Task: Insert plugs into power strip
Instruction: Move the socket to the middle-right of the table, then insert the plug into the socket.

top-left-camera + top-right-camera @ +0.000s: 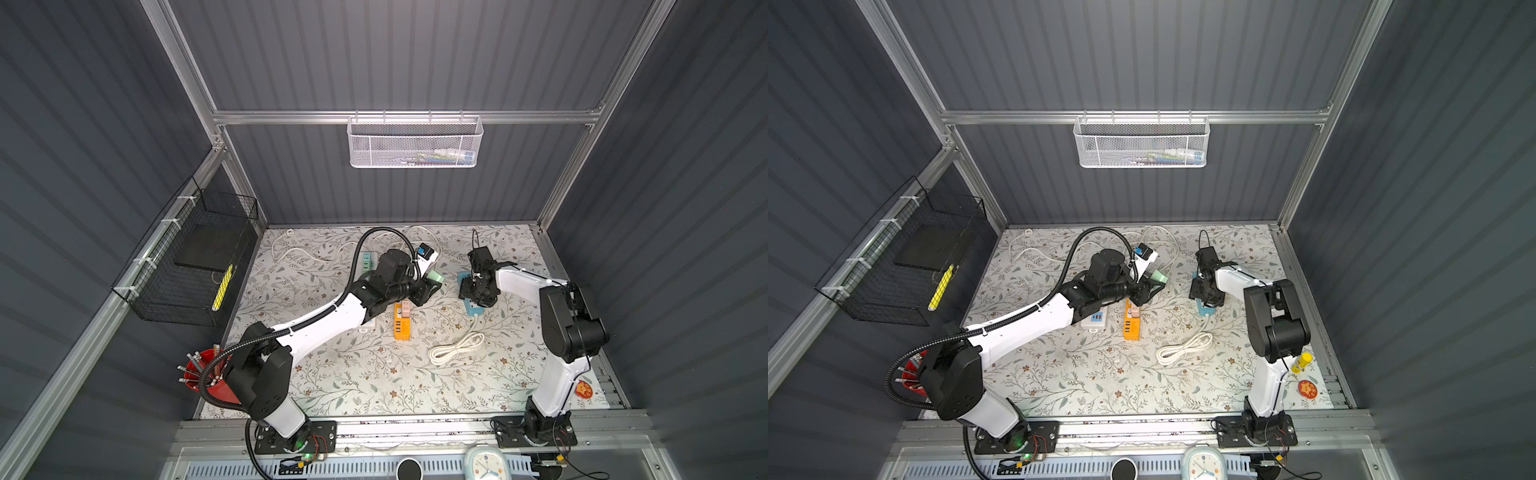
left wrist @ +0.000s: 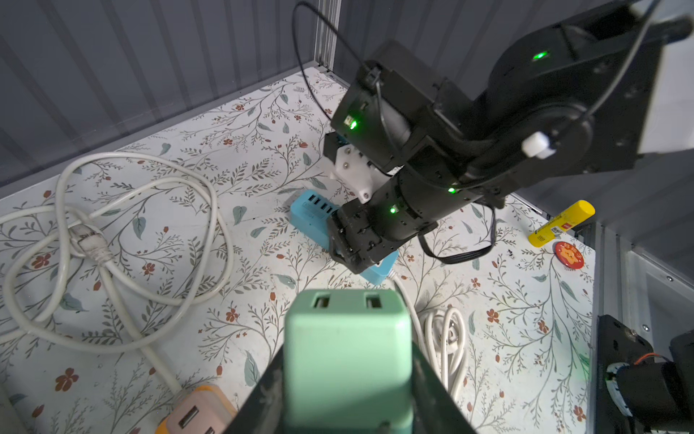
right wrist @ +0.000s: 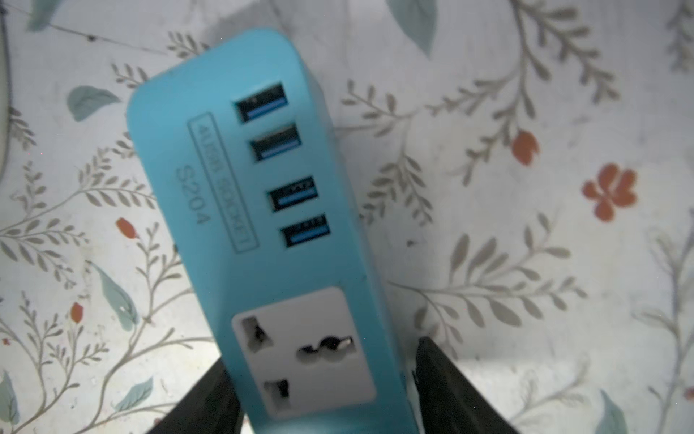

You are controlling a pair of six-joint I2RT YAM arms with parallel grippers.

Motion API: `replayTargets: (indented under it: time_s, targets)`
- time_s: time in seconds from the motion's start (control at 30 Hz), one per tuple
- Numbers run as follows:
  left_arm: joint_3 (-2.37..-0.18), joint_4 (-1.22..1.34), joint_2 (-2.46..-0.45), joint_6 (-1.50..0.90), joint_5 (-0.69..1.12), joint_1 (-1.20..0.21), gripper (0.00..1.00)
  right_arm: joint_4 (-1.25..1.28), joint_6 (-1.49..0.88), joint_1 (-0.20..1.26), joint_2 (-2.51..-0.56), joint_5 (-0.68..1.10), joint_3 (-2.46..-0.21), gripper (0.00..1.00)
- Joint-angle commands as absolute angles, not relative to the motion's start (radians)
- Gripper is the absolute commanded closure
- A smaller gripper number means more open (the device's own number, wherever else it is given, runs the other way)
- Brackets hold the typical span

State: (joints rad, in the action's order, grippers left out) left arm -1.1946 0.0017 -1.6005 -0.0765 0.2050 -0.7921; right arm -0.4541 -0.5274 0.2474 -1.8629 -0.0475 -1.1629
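Note:
The blue power strip point(image 1: 474, 309) is below my right gripper, and my left gripper is holding the mint green plug point(image 1: 434, 276). Next, my right gripper moves up and takes the plug.
My left gripper point(image 2: 347, 375) is shut on a mint green plug point(image 2: 347, 357), held above the table's middle; in both top views the plug point(image 1: 434, 277) point(image 1: 1158, 277) sticks out past the fingers. My right gripper point(image 3: 323, 357) points down over a blue power strip point(image 3: 244, 188) with several USB ports and one socket. Its jaws straddle the strip: one finger lies against its side, with a narrow gap at the other. The strip point(image 1: 473, 308) pokes out under that gripper point(image 1: 478, 291). A pink plug point(image 1: 406, 307) sits in an orange power strip point(image 1: 402, 328).
A white power strip point(image 1: 1096, 320) lies partly under the left arm. A coiled white cable point(image 1: 457, 347) trails from the blue strip, and loose cable point(image 2: 105, 244) lies at the back. At the right edge are a glue stick point(image 2: 561, 223) and a red badge point(image 1: 584, 390).

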Motion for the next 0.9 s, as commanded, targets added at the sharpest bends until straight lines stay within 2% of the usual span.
replayTargets:
  time_s: [0.0,0.2,0.27,0.47,0.57,0.6,0.67,0.8,0.87]
  targets:
    - [-1.177,0.036,-1.575,-0.083,0.234,-0.793,0.67,-0.405,-0.676,0.244,-1.811,-0.018,-1.096,0.31]
    - [-1.093,0.156,-1.564,-0.075,0.250,-0.793,0.68,-0.338,-0.728,0.249,-1.676,0.017,-0.978,0.21]
    - [-1.058,0.223,-1.567,-0.067,0.239,-0.793,0.72,-0.356,-0.688,0.249,-1.608,0.018,-0.966,0.17]
    - [-0.894,0.588,-1.572,-0.023,0.254,-0.795,0.75,-0.467,-0.568,0.249,-1.409,0.010,-0.972,0.15]
    - [-0.852,0.702,-1.597,0.021,0.248,-0.804,0.76,-0.501,-0.494,0.249,-1.311,0.103,-0.986,0.17]
    - [-0.851,0.718,-1.608,0.040,0.239,-0.809,0.76,-0.515,-0.484,0.249,-1.293,0.134,-0.995,0.19]
    - [-0.851,0.749,-1.631,0.083,0.245,-0.820,0.76,-0.557,-0.458,0.249,-1.273,0.205,-1.028,0.29]
    - [-0.865,0.766,-1.660,0.188,0.225,-0.853,0.76,-0.628,-0.419,0.264,-1.254,0.234,-1.075,0.51]
    - [-0.892,0.742,-1.685,0.258,0.210,-0.875,0.76,-0.629,-0.408,0.270,-1.232,0.279,-1.080,0.57]
